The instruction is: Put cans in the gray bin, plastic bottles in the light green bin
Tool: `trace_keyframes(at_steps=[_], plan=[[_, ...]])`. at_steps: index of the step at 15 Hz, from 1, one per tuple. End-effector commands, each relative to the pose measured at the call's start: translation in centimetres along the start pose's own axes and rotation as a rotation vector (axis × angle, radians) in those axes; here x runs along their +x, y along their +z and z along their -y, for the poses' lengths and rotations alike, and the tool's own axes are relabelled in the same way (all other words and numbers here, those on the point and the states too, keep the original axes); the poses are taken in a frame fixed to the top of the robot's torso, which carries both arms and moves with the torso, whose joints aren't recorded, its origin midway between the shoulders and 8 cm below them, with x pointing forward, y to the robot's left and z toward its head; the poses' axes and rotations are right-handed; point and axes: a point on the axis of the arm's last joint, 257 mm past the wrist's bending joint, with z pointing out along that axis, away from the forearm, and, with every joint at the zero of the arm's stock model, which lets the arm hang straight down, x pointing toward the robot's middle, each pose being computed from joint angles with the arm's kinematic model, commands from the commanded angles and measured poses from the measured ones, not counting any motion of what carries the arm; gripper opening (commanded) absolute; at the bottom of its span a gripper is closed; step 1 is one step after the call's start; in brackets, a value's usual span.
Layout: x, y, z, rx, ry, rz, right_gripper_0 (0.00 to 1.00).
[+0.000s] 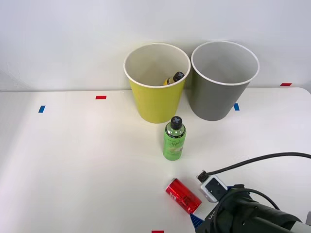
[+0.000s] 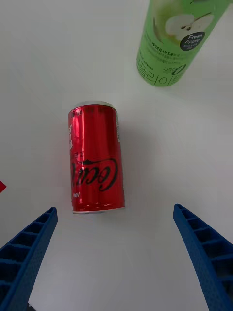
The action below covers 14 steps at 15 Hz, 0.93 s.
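Note:
The gray bin's tall near side [image 1: 214, 99] blocks the view of its bottom. The red can [image 1: 183, 196] will therefore fall out of sight when I let go of it inside the bin.
A red can [image 1: 183, 195] lies on its side on the white table [image 1: 73, 165] near the front edge. In the wrist view the can [image 2: 95, 158] lies just ahead of my right gripper [image 2: 114, 209], which is open, its blue fingers [image 2: 29, 248] apart on either side and touching nothing. In the front view one blue finger of the gripper [image 1: 196, 221] pokes out right in front of the can. A green plastic bottle [image 1: 174, 138] with a black cap stands upright beyond the can, in front of the light green bin [image 1: 156, 104]. A yellowish bottle [image 1: 173, 78] lies inside that bin. The gray bin [image 1: 221, 94] stands beside it to the right.
Small red tape marks [image 1: 100, 97] and blue ones [image 1: 42, 109] dot the table. My arm's black body and cable [image 1: 252, 162] fill the near right corner. A plain white wall rises behind the bins.

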Motion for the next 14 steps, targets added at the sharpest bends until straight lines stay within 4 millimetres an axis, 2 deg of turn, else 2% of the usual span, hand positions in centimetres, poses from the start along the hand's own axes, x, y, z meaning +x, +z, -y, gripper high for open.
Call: trace_keyframes(at_steps=[1,4,8,14], plan=[[-0.5,0.1,-0.6,-0.023,0.024,-0.035,0.82],[-1.6,0.1,-0.7,-0.029,0.029,-0.047,0.82],[-3.1,2.6,-0.5,-0.05,0.025,-0.067,0.82],[-3.5,3.8,-1.5,-0.081,0.049,-0.129,0.8]])
